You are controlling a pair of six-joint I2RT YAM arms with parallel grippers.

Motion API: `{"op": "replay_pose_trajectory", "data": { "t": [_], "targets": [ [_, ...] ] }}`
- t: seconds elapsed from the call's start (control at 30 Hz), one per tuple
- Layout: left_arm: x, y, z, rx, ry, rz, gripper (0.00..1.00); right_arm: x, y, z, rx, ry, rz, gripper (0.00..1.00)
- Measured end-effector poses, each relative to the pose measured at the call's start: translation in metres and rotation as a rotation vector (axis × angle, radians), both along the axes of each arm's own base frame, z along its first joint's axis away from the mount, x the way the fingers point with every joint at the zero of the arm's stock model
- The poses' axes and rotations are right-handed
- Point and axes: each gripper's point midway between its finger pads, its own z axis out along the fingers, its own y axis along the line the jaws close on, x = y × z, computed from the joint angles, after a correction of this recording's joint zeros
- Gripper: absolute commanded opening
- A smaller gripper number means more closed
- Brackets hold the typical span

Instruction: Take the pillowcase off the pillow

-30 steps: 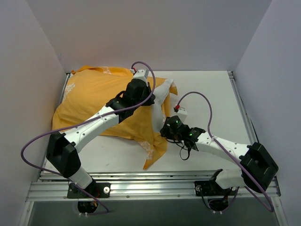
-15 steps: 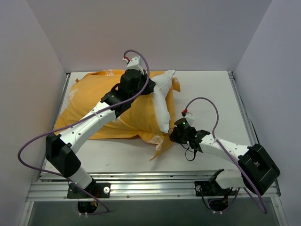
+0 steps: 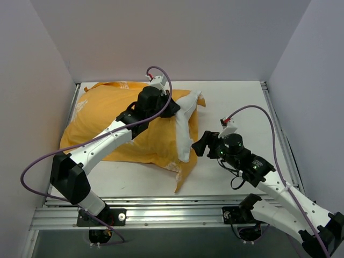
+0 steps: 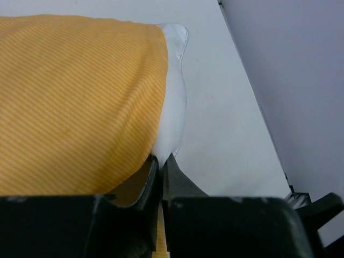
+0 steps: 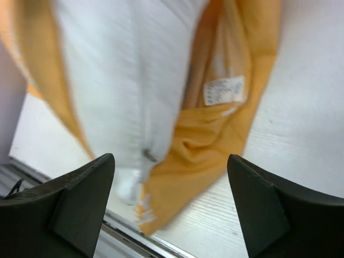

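Observation:
The pillowcase's lower edge (image 3: 169, 159) is lying loose next to the white pillow. My left gripper should hold that edge while my right gripper pulls the pillow's exposed end (image 3: 183, 135).
The orange-yellow pillowcase (image 3: 105, 121) lies at the left of the table and still wraps most of the white pillow (image 3: 186, 126), whose right end sticks out of the case's mouth. My left gripper (image 3: 175, 109) is shut on that exposed end's upper edge; in the left wrist view, white pillow cloth (image 4: 173, 102) runs between the closed jaws of the left gripper (image 4: 162, 163), beside the pillowcase (image 4: 75, 107). My right gripper (image 3: 198, 145) hovers wide open just right of the pillow's lower corner, holding nothing. Between the spread fingers of the right gripper (image 5: 171, 161) I see the pillow (image 5: 115, 80) and the pillowcase's loose hem (image 5: 201, 156).
A white sewn label (image 5: 223, 90) shows inside the case's mouth. A slack orange flap (image 3: 184, 173) trails towards the metal front rail (image 3: 161, 210). Grey walls stand at the left, back and right. Bare table (image 3: 242, 102) lies to the right of the pillow.
My right gripper has opened, let go of the pillowcase hem and pulled up and to the right. The left gripper stays pinched on the pillow, which has shifted slightly.

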Motion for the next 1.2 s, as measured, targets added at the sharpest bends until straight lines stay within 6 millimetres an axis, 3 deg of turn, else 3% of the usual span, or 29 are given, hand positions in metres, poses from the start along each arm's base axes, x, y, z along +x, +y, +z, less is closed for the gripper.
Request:
{"op": "replay_pose_trajectory", "data": {
  "t": [0.1,0.17,0.3,0.37,0.47,0.53,0.57,0.6,0.63,0.67,0.7,0.73,0.8,0.87,0.93,1.03,1.13,1.17,1.2],
  "targets": [
    [-0.008,0.002,-0.014,0.019,0.022,-0.024,0.11,0.001,0.015,0.027,0.011,-0.064,0.099,0.88],
    [-0.012,0.004,-0.016,0.022,0.026,-0.029,0.11,0.005,0.027,0.029,0.010,-0.073,0.156,0.89],
    [-0.021,0.008,-0.009,0.009,0.015,-0.045,0.10,0.015,0.050,-0.002,-0.030,-0.017,0.242,0.94],
    [-0.025,0.010,-0.006,0.004,0.011,-0.050,0.13,0.019,0.061,-0.023,-0.046,0.028,0.282,0.94],
    [-0.031,0.014,-0.009,0.008,0.019,-0.058,0.20,0.022,0.076,-0.037,-0.036,0.050,0.335,0.93],
    [-0.035,0.016,-0.007,0.002,0.013,-0.059,0.25,0.022,0.085,-0.044,-0.027,0.056,0.378,0.82],
    [-0.037,0.018,-0.003,-0.005,0.003,-0.060,0.35,0.021,0.088,-0.047,-0.023,0.058,0.396,0.76],
    [-0.039,0.020,0.002,-0.014,-0.009,-0.062,0.43,0.021,0.092,-0.048,-0.018,0.059,0.412,0.56],
    [-0.042,0.022,0.008,-0.023,-0.021,-0.064,0.51,0.021,0.094,-0.050,-0.017,0.054,0.425,0.43],
    [-0.046,0.024,0.015,-0.034,-0.035,-0.067,0.66,0.022,0.096,-0.050,-0.014,0.048,0.432,0.34],
    [-0.050,0.028,0.019,-0.037,-0.048,-0.070,0.73,0.023,0.098,-0.049,-0.008,0.043,0.438,0.19],
    [-0.055,0.032,0.025,-0.047,-0.058,-0.070,0.78,0.024,0.099,-0.048,-0.005,0.034,0.443,0.14],
    [-0.068,0.042,0.034,-0.058,-0.076,-0.072,0.84,0.024,0.103,-0.044,0.007,0.021,0.458,0.08],
    [-0.084,0.056,0.042,-0.058,-0.086,-0.071,0.85,0.025,0.106,-0.041,0.012,0.012,0.468,0.12],
    [-0.101,0.072,0.051,-0.058,-0.105,-0.058,0.86,0.026,0.107,-0.042,0.011,0.011,0.471,0.29],
    [-0.126,0.098,0.050,-0.055,-0.116,-0.033,0.86,0.028,0.106,-0.044,0.003,0.016,0.463,0.35],
    [-0.144,0.112,0.013,-0.024,-0.052,-0.020,0.87,0.031,0.103,-0.047,-0.007,0.015,0.443,0.22],
    [-0.149,0.115,-0.006,-0.005,-0.014,-0.019,0.87,0.030,0.102,-0.049,-0.010,0.018,0.438,0.07],
    [-0.153,0.117,-0.027,0.013,0.029,-0.019,0.87,0.030,0.101,-0.052,-0.013,0.021,0.438,0.01]
  ]
}}
